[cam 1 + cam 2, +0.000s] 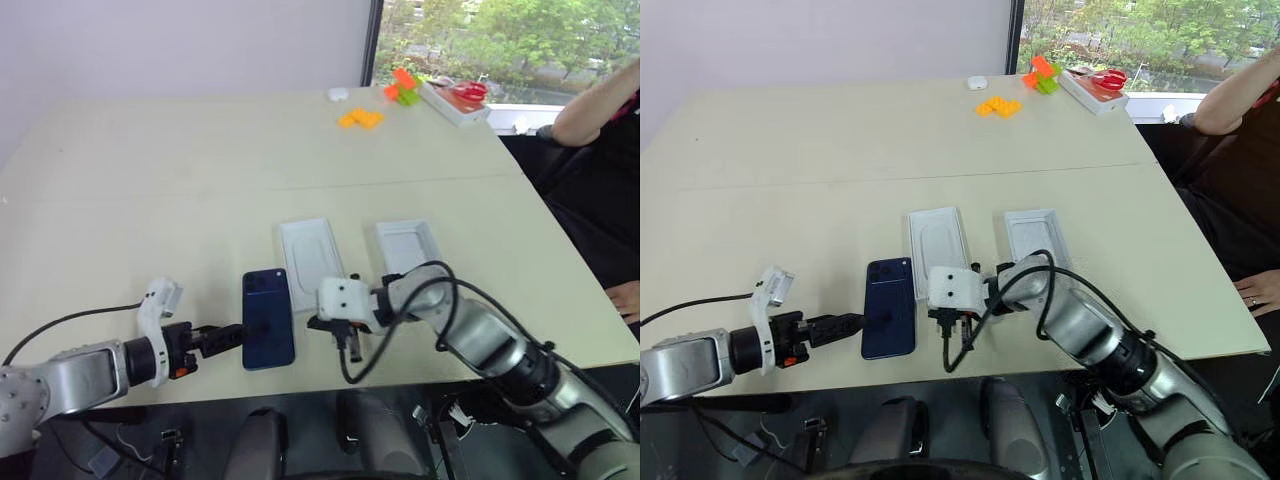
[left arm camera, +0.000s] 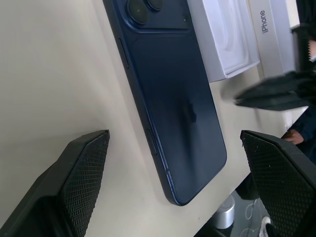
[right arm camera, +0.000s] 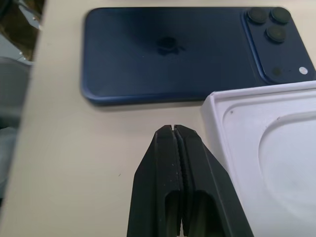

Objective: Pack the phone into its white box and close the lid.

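The white insert's raised rim goes around a phone-sized hollow [image 1: 311, 257], so when I lower the phone [image 1: 268, 320], it will settle inside and lie almost flush.
The phone [image 1: 268, 318] lies back up near the table's front edge, dark navy, with its camera lenses at the far end. My left gripper [image 1: 228, 338] is open at the phone's left side; in the left wrist view its fingers [image 2: 79, 168] stand wide with the phone [image 2: 173, 98] ahead between them. My right gripper [image 3: 174, 129] is shut and empty, just right of the phone [image 3: 168, 54]. The lid [image 1: 408, 250] lies inside up beyond the right gripper. The white box is in view.
A white insert with an oval recess [image 1: 313, 262] lies just beyond the phone. Orange blocks [image 1: 360, 118], a green and orange block [image 1: 403, 88] and a white tray [image 1: 455, 105] sit at the far right. A person's arm [image 1: 595, 105] reaches in at the right edge.
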